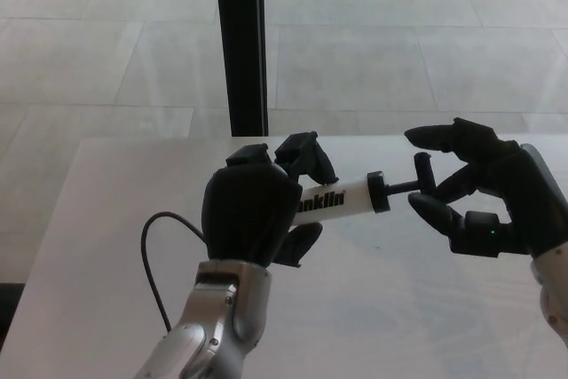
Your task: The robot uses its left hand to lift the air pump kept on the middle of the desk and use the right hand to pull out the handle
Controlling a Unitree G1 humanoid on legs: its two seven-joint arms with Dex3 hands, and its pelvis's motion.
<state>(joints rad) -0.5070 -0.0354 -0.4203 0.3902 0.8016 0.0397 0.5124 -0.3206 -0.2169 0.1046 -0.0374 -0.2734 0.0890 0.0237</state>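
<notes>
A short length of rod (402,187) goes into the air pump's end cap, so the pump's handle (424,173) will come straight out and bring a long hidden rod with it when I pull it.
The air pump (335,201) is a white barrel with black lettering, a black end cap and a thin black rod ending in a small T-handle (422,171). My left hand (251,212) is shut on the barrel and holds it above the white desk (98,246), the handle end pointing right and slightly up. A short length of rod shows between cap and handle. My right hand (486,194) is at the handle, open: its upper fingers (437,137) reach over the handle and the thumb lies below, without clamping it.
A thin black cable (149,259) loops over the desk beside my left forearm. A black vertical post (240,42) stands behind the desk's far edge, with pale tiled floor beyond.
</notes>
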